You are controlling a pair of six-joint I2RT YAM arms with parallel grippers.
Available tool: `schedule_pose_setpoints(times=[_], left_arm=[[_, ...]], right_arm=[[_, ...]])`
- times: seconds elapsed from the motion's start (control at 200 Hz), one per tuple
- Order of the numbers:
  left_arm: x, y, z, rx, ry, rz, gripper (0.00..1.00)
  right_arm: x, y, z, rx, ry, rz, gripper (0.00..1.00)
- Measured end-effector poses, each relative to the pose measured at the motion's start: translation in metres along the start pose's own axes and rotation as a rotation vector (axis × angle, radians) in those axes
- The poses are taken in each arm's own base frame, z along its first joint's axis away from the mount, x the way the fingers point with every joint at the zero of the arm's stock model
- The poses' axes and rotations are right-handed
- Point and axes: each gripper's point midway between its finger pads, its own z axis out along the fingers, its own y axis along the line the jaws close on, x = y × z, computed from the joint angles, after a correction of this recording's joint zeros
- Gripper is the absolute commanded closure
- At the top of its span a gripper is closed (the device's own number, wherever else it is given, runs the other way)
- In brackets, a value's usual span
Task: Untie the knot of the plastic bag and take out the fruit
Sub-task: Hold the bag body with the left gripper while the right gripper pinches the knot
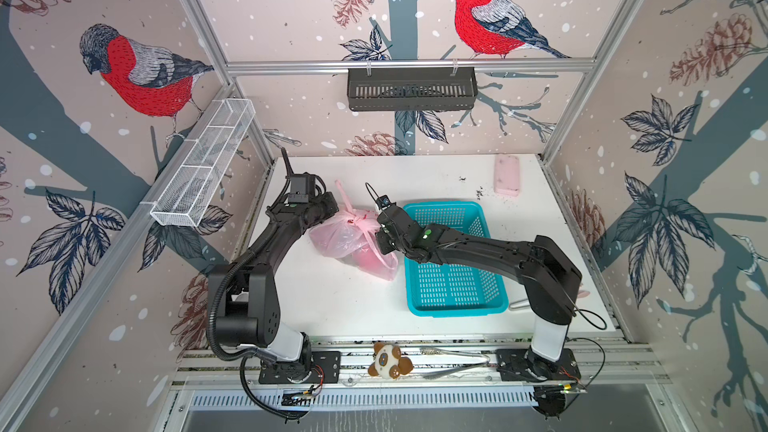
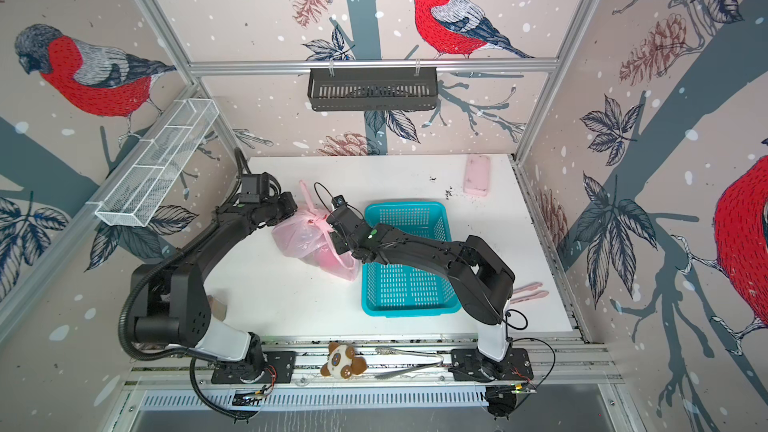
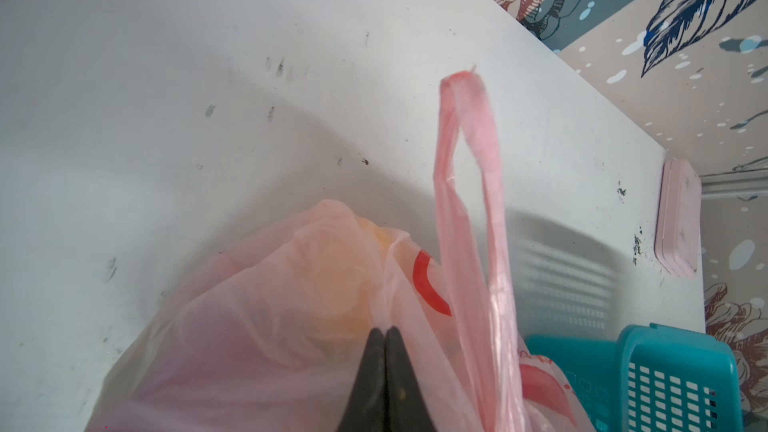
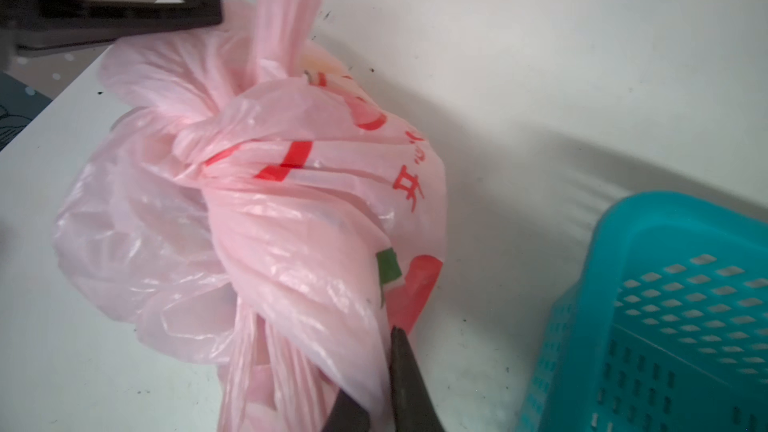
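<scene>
The robot's left gripper needs to pull its side of the bag [image 1: 325, 237] away from the knot, because the knot [image 1: 361, 220] bunches the film tightly next to the right gripper's fold.
The pale-pink plastic bag [image 1: 349, 238] [image 2: 301, 238] lies on the white table just left of the teal basket. Its knot [image 4: 195, 135] [image 1: 360, 216] is a bunched pink lump on top. One loop handle [image 3: 469, 201] stands up from it. The fruit shows only dimly through the film, as a yellow-orange round shape [image 3: 345, 280] and a pink-red mass [image 1: 368, 263]. My left gripper [image 3: 384, 330] [image 4: 216, 14] is shut, pinching the bag's film on the left side. My right gripper [image 4: 384, 344] [image 1: 377, 235] is shut on a fold of the bag below the knot, on the basket side.
A teal slotted basket [image 1: 440, 204] [image 4: 665, 284] sits right of the bag under my right arm. A small pink block [image 1: 507, 174] lies at the back right, pink tongs [image 2: 528, 290] at the right edge. A plush toy [image 1: 388, 361] rests on the front rail.
</scene>
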Motion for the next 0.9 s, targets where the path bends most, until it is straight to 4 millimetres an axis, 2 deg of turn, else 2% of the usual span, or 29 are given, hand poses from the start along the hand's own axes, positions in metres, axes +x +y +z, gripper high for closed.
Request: schedule_pose_setpoints(times=[0.2, 0.345, 0.5, 0.65, 0.801, 0.901], left_arm=[[0.011, 0.044, -0.019, -0.068, -0.034, -0.089, 1.0], [0.01, 0.062, -0.033, -0.103, -0.079, -0.126, 1.0], [0.011, 0.06, -0.036, -0.089, -0.081, -0.127, 1.0], [0.015, 0.051, -0.038, -0.034, -0.061, -0.124, 1.0], [0.011, 0.04, -0.046, 0.012, -0.08, -0.112, 1.0], [0.012, 0.036, -0.049, 0.034, -0.085, -0.108, 1.0]], right_arm=[[0.001, -0.025, -0.009, 0.042, -0.025, 0.061, 0.88], [-0.004, -0.032, -0.015, 0.044, -0.051, 0.093, 0.81], [-0.007, -0.027, -0.019, 0.042, -0.06, 0.086, 0.62], [-0.022, -0.008, -0.037, 0.013, -0.099, 0.044, 0.48], [-0.04, 0.011, -0.053, -0.008, -0.144, -0.017, 0.42], [-0.051, 0.02, -0.055, -0.015, -0.162, -0.042, 0.42]])
